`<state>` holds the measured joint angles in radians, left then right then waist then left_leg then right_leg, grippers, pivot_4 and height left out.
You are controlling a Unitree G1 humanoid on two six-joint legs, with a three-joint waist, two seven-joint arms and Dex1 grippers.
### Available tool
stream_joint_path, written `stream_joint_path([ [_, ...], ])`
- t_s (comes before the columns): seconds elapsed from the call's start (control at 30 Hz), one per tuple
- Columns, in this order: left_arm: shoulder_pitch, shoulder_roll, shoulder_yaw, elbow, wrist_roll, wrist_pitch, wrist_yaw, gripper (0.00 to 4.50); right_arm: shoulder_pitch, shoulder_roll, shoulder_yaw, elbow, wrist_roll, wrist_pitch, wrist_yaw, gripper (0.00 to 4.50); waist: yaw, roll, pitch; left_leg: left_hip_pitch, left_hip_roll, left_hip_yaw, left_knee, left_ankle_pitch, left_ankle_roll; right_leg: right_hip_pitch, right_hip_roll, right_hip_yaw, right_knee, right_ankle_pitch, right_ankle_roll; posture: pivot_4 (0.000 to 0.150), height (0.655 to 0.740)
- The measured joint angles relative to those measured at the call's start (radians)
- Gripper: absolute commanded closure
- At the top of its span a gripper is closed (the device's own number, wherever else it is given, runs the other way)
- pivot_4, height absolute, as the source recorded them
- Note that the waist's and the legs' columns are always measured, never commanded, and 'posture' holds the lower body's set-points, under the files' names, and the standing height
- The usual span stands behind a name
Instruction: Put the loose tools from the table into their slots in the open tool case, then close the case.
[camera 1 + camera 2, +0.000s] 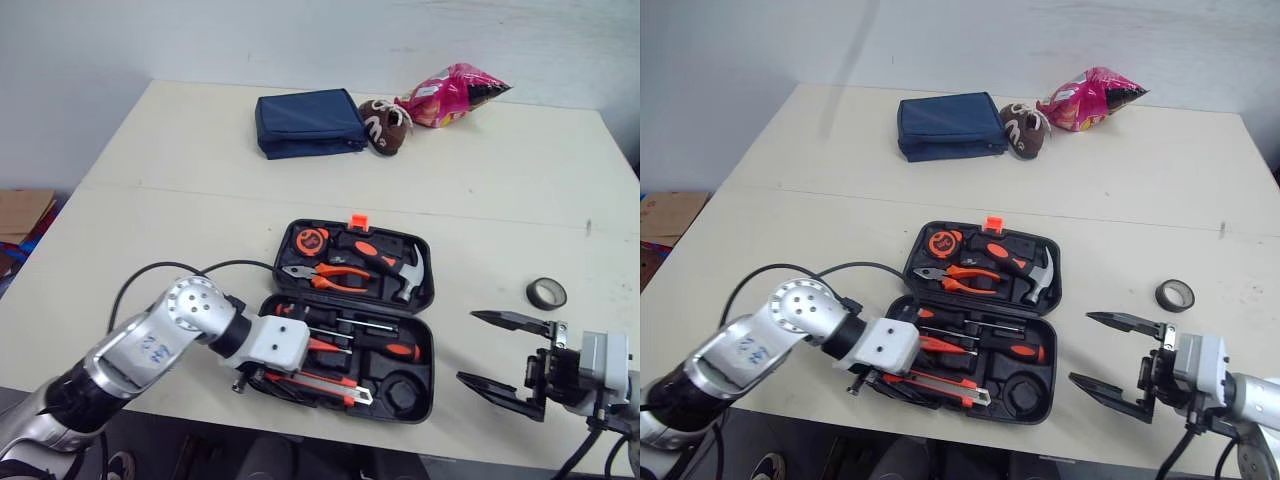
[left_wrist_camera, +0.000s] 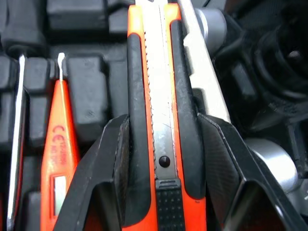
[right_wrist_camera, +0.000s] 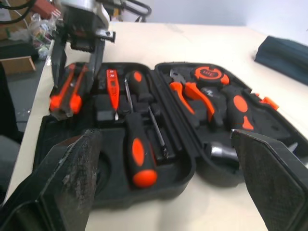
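Note:
The black tape roll [image 1: 546, 293] looks about the same width as the tool case's round hollow [image 1: 403, 393], so I expect it to settle flat inside when I lower it.
The black tool case [image 1: 429, 396] lies open mid-table, with hammer [image 1: 405, 272], pliers [image 1: 330, 277] and tape measure [image 1: 312, 240] in its far half. Its near half holds screwdrivers [image 1: 375, 345]. My left gripper [image 2: 163, 125] is shut on an orange and black utility knife [image 2: 161, 96]. It holds the knife low over the near half's front-left part [image 1: 320, 385], beside an orange tester pen [image 2: 55, 159]. My right gripper [image 1: 468, 347] stands open and empty just right of the case. A black tape roll [image 1: 546, 293] lies loose on the table beyond it.
At the table's far side lie a navy pouch [image 1: 310, 122], a brown plush shoe [image 1: 385, 125] and a pink snack bag [image 1: 455, 95]. A round recess [image 1: 405, 390] in the case's near right corner is unfilled. The table's front edge runs just below the case.

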<state>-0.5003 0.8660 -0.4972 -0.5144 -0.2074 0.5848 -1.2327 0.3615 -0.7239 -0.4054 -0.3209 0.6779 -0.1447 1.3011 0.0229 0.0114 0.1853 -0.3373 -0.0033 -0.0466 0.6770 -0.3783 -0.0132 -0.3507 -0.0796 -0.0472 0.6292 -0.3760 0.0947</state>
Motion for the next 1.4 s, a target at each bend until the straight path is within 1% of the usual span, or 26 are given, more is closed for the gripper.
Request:
stream_joint_path([
  [0.13, 0.0, 0.001, 0.0, -0.021, 0.009, 0.029, 0.002, 3.04, 0.05, -0.014, -0.001, -0.04, 0.027, 0.025, 0.034, 0.0, 0.001, 0.0, 0.0, 0.0, 0.0, 0.0, 0.0, 0.0, 0.0, 0.0, 0.0, 0.0, 0.0, 0.0, 0.0, 0.15, 0.74],
  [0.43, -0.004, -0.033, -0.024, -0.028, 0.042, 0.08, 0.042, 3.04, 0.097, 0.003, -0.039, -0.046, 0.035, 0.009, 0.067, 0.0, 0.003, 0.0, 0.0, 0.003, 0.0, -0.002, 0.003, -0.001, 0.002, 0.007, 0.0, -0.001, -0.002, 0.0, 0.001, 0.15, 0.74],
  [0.5, -0.004, -0.039, -0.026, -0.028, 0.045, 0.08, 0.044, 2.01, 0.106, 0.011, -0.042, -0.028, 0.035, -0.009, 0.087, 0.0, 0.004, 0.001, 0.0, 0.003, 0.0, -0.003, 0.003, -0.002, 0.003, 0.008, -0.001, -0.001, -0.003, 0.001, 0.001, 0.15, 0.74],
  [0.53, -0.003, -0.041, -0.026, -0.028, 0.046, 0.076, 0.046, 1.74, 0.11, 0.015, -0.044, -0.021, 0.035, -0.014, 0.094, 0.0, 0.004, 0.001, 0.0, 0.003, 0.0, -0.003, 0.004, -0.002, 0.003, 0.008, -0.001, -0.001, -0.003, 0.001, 0.001, 0.15, 0.74],
  [0.57, -0.001, -0.043, -0.028, -0.027, 0.048, 0.06, 0.043, 1.31, 0.117, 0.021, -0.049, -0.01, 0.035, -0.025, 0.106, 0.0, 0.004, 0.001, -0.001, 0.003, -0.001, -0.003, 0.004, -0.002, 0.003, 0.008, -0.001, -0.001, -0.003, 0.001, 0.001, 0.15, 0.74],
  [0.63, 0.004, -0.051, -0.017, -0.024, 0.044, 0.024, 0.035, 0.7, 0.123, 0.028, -0.06, 0.014, 0.034, -0.036, 0.12, 0.0, 0.006, 0.002, -0.001, 0.003, -0.001, -0.003, 0.005, -0.002, 0.004, 0.009, -0.002, -0.001, -0.004, 0.001, 0.003, 0.15, 0.74],
  [0.7, 0.024, -0.078, -0.012, -0.016, 0.039, -0.032, 0.039, 0.7, 0.122, 0.031, -0.064, 0.023, 0.034, -0.052, 0.132, 0.0, 0.007, 0.003, -0.002, 0.003, -0.002, -0.003, 0.006, -0.002, 0.005, 0.009, -0.003, -0.001, -0.005, 0.002, 0.004, 0.15, 0.74],
  [0.8, 0.047, -0.093, 0.021, -0.012, -0.027, -0.085, 0.0, 0.7, 0.123, 0.033, -0.067, 0.038, 0.034, -0.056, 0.145, 0.0, 0.003, 0.001, -0.001, 0.002, -0.001, -0.003, 0.006, -0.002, 0.004, 0.008, -0.002, -0.001, -0.005, 0.002, 0.004, 0.15, 0.74],
  [0.93, 0.064, -0.092, 0.131, -0.006, -0.111, -0.155, -0.045, 0.7, 0.125, 0.037, -0.068, 0.051, 0.034, -0.065, 0.149, 0.0, -0.001, 0.002, -0.001, 0.003, -0.001, -0.002, 0.005, -0.002, 0.004, 0.009, -0.002, -0.001, -0.004, 0.002, 0.004, 0.15, 0.74],
  [1.03, 0.097, -0.113, 0.191, 0.031, -0.171, -0.204, -0.061, 1.58, 0.126, 0.039, -0.068, 0.052, 0.033, -0.069, 0.149, 0.0, 0.001, 0.003, -0.001, 0.003, -0.001, -0.002, 0.006, -0.002, 0.004, 0.009, -0.002, -0.001, -0.004, 0.002, 0.004, 0.15, 0.74],
  [1.13, 0.142, -0.141, 0.239, 0.093, -0.218, -0.26, -0.082, 2.86, 0.127, 0.041, -0.068, 0.051, 0.032, -0.069, 0.145, 0.0, 0.001, 0.003, -0.001, 0.003, -0.001, -0.002, 0.006, -0.002, 0.004, 0.009, -0.002, -0.001, -0.005, 0.002, 0.004, 0.15, 0.74],
  [1.23, 0.186, -0.155, 0.232, 0.179, -0.172, -0.344, -0.08, 4.21, 0.13, 0.052, -0.068, 0.048, 0.03, -0.067, 0.129, 0.0, 0.001, 0.003, -0.001, 0.003, -0.001, -0.002, 0.005, -0.002, 0.004, 0.009, -0.002, -0.001, -0.005, 0.002, 0.004, 0.15, 0.74],
  [1.27, 0.196, -0.158, 0.224, 0.194, -0.158, -0.354, -0.079, 4.37, 0.131, 0.054, -0.068, 0.047, 0.03, -0.066, 0.125, 0.0, 0.001, 0.003, -0.001, 0.003, -0.001, -0.002, 0.005, -0.002, 0.004, 0.008, -0.002, -0.001, -0.005, 0.002, 0.004, 0.15, 0.74],
  [1.4, 0.202, -0.166, 0.174, 0.257, -0.071, -0.417, -0.069, 4.37, 0.133, 0.055, -0.068, 0.031, 0.022, -0.052, 0.102, 0.0, 0.001, 0.003, -0.001, 0.003, -0.001, -0.002, 0.005, -0.002, 0.004, 0.009, -0.002, -0.001, -0.005, 0.002, 0.004, 0.15, 0.74],
])
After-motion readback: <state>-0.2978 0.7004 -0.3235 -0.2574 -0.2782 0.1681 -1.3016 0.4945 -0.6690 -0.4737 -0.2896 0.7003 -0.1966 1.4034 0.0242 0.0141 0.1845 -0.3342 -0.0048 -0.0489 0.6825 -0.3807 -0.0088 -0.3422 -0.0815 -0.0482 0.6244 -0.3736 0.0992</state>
